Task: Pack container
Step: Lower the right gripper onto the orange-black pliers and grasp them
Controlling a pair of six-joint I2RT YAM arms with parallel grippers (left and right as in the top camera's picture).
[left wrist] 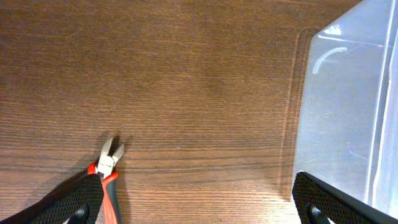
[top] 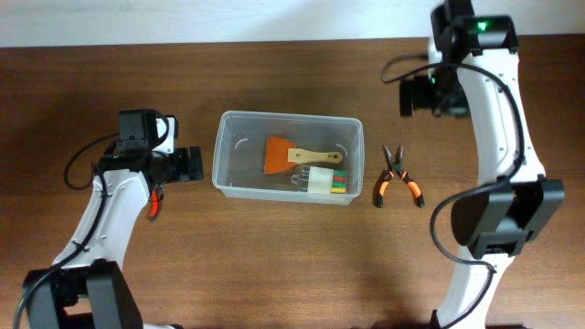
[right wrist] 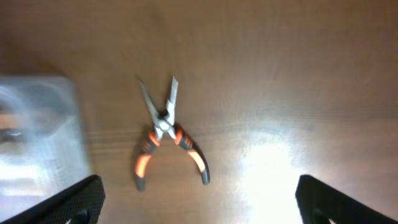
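The pliers' outer handle is clear of the container and its narrow way faces the robot's fingers, so the right gripper should go down next and close on its grip.
The clear plastic container stands mid-table, holding an orange scraper with a wooden handle and a white block with coloured pieces. Orange-and-black needle-nose pliers lie just right of it, jaws spread; they also show in the right wrist view. Small red cutters lie left of it, by my left arm, and show in the left wrist view. My left gripper is open and empty between the cutters and the container wall. My right gripper is open and empty, above and behind the pliers.
The wooden table runs to a pale edge at the back. The container's corner shows blurred at the left of the right wrist view. Glare marks the table right of the pliers.
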